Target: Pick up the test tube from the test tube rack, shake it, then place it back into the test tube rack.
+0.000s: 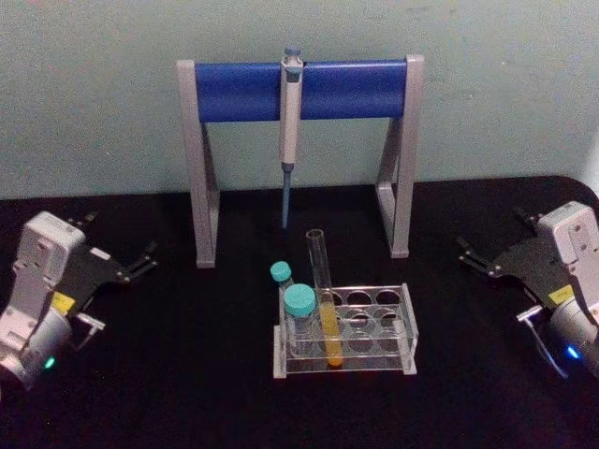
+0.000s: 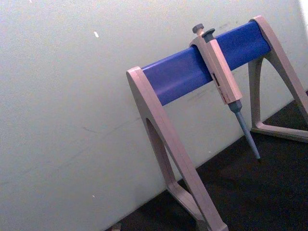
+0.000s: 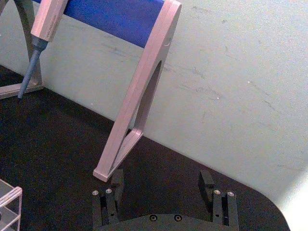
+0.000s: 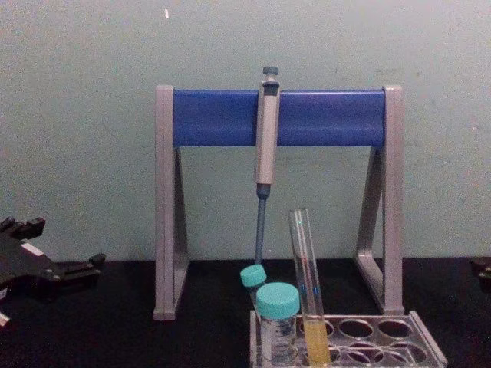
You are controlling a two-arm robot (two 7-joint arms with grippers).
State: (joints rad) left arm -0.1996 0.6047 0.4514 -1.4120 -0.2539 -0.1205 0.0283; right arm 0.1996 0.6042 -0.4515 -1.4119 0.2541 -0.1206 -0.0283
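I expect the test tube [image 4: 307,264] to slide up freely and leave the rack in place when I lift, because it leans at an angle in a roomy rack hole [image 4: 318,328].
The test tube [image 1: 325,299] stands upright in the front row of the test tube rack [image 1: 398,363], tilted slightly, with yellow liquid in its lower part; the chest view shows the test tube [image 4: 308,284] and the rack [image 4: 423,343] from the front. My left gripper [image 1: 120,236] rests open at the table's left, well clear of the rack, and is also seen in the chest view [image 4: 65,244]. At the table's right, my right gripper [image 1: 490,231] is open too, fingers spread with nothing between them [image 3: 161,180]. A corner of the rack [image 3: 7,204] shows in the right wrist view.
Two teal-capped vials [image 1: 299,318] stand in the rack left of the tube. Behind the rack is a grey-legged stand with a blue crossbar [image 1: 243,91], and a grey pipette [image 1: 291,112] hangs from it. The tabletop is black.
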